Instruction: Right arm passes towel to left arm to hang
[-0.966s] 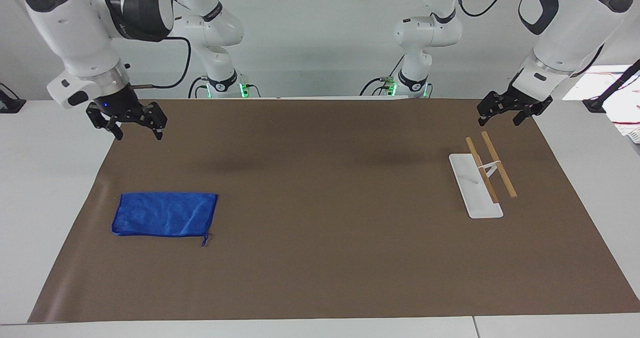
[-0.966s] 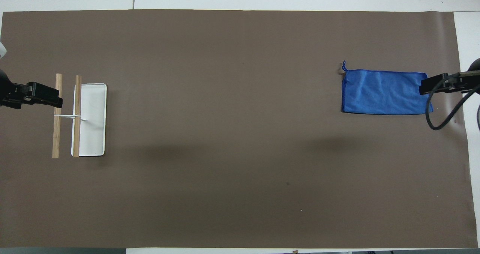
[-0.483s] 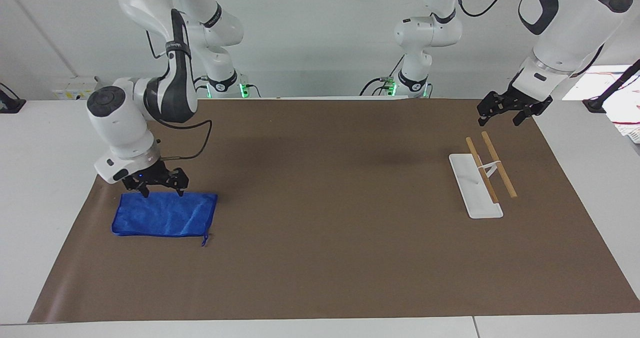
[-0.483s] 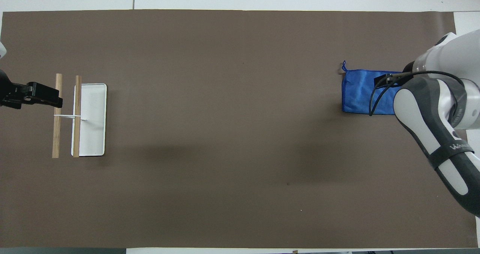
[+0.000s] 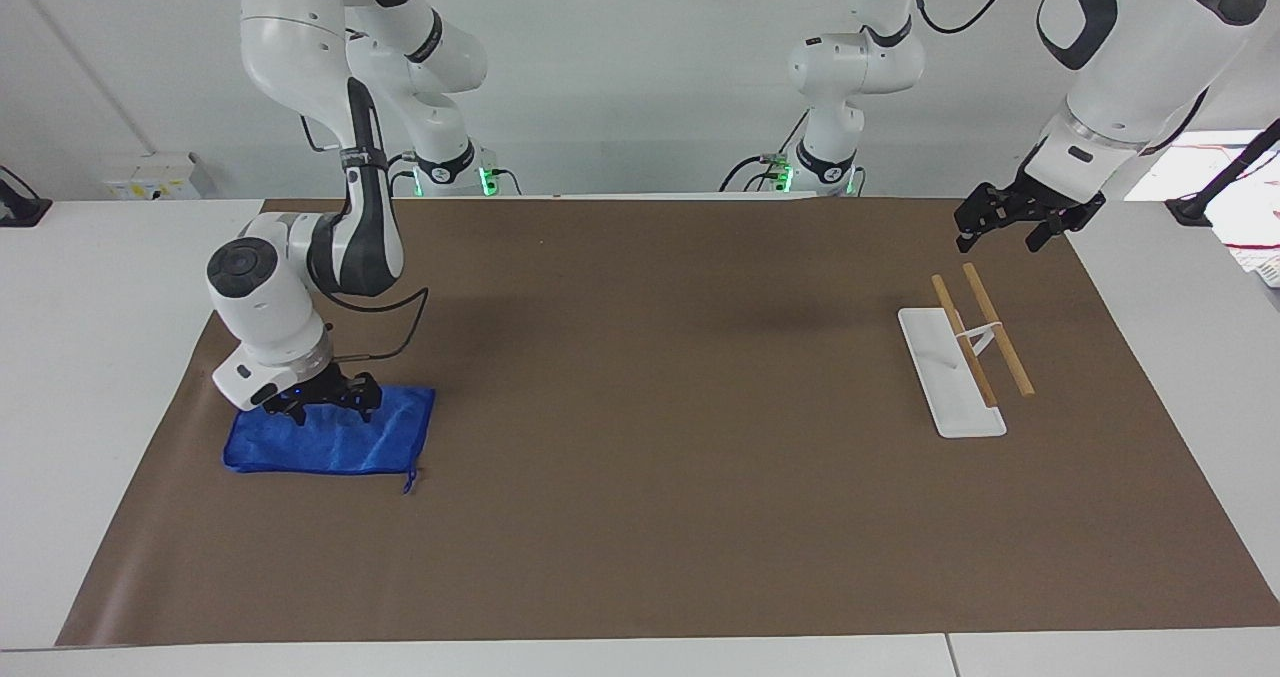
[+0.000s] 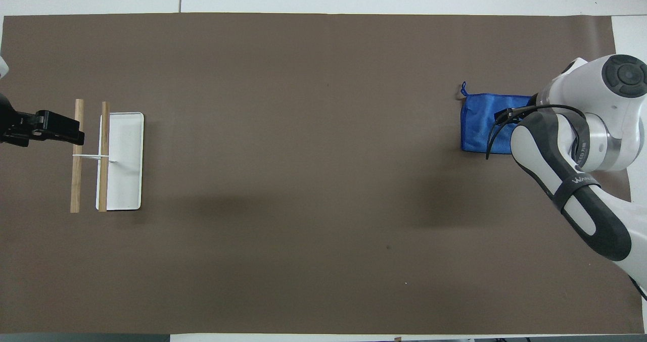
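Note:
The blue towel (image 6: 481, 123) will sag into a narrow bunch when I lift its edge, because it lies thin and flat against the brown mat (image 6: 471, 150).
The blue towel (image 5: 340, 444) (image 6: 479, 126) lies flat on the brown mat toward the right arm's end of the table, with its small loop (image 5: 408, 479) at a corner. My right gripper (image 5: 330, 415) is over the middle of the towel, open, with its fingers spread just above the cloth. In the overhead view the right arm (image 6: 571, 145) covers that gripper and about half of the towel. My left gripper (image 5: 998, 240) (image 6: 71, 130) hangs open and holds nothing, over the mat just beside the rack's wooden bars.
A rack with a white base (image 5: 945, 382) (image 6: 124, 180) and two wooden bars (image 5: 995, 329) (image 6: 76, 180) stands toward the left arm's end. The brown mat (image 5: 650, 407) covers most of the table. A black cable (image 5: 385, 302) loops from the right wrist.
The right arm swung down from high over the mat's corner to just above the towel, its gripper still open. The left arm has not moved. The towel lies where it was.

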You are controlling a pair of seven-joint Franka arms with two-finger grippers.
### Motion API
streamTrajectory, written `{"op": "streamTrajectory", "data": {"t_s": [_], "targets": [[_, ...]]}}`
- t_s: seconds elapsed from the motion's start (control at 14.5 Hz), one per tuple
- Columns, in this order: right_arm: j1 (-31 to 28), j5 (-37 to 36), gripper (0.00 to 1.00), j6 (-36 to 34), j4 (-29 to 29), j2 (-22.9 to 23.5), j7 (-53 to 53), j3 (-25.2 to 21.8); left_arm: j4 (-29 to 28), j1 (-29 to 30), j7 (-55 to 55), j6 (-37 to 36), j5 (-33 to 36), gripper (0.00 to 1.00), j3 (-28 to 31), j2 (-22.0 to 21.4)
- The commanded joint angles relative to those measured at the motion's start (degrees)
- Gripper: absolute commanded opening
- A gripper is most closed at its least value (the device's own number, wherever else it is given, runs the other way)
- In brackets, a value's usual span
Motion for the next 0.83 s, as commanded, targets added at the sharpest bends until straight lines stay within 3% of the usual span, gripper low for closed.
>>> {"op": "streamTrajectory", "data": {"t_s": [0.0,0.55,0.62,0.69,0.76], "targets": [[-1.1,-1.1,0.95,1.6,-0.9,0.4,-1.1,0.5,-1.3,0.2,0.7,-0.2,-0.7,1.00,0.2,-1.4],[-2.4,-0.3,0.86,3.9,-4.1,0.4,-3.2,0.7,-1.3,0.2,0.7,-0.2,-0.7,1.00,0.2,-1.4],[-2.5,-0.3,0.80,3.9,-4.3,0.3,-3.2,0.7,-1.3,0.2,0.7,-0.2,-0.7,1.00,0.2,-1.4],[-2.6,-0.3,0.66,3.9,-4.4,0.3,-3.3,0.7,-1.3,0.2,0.7,-0.2,-0.7,1.00,0.2,-1.4],[-2.5,-0.3,0.44,3.8,-4.2,0.3,-3.3,0.7,-1.3,0.2,0.7,-0.2,-0.7,1.00,0.2,-1.4]]}}
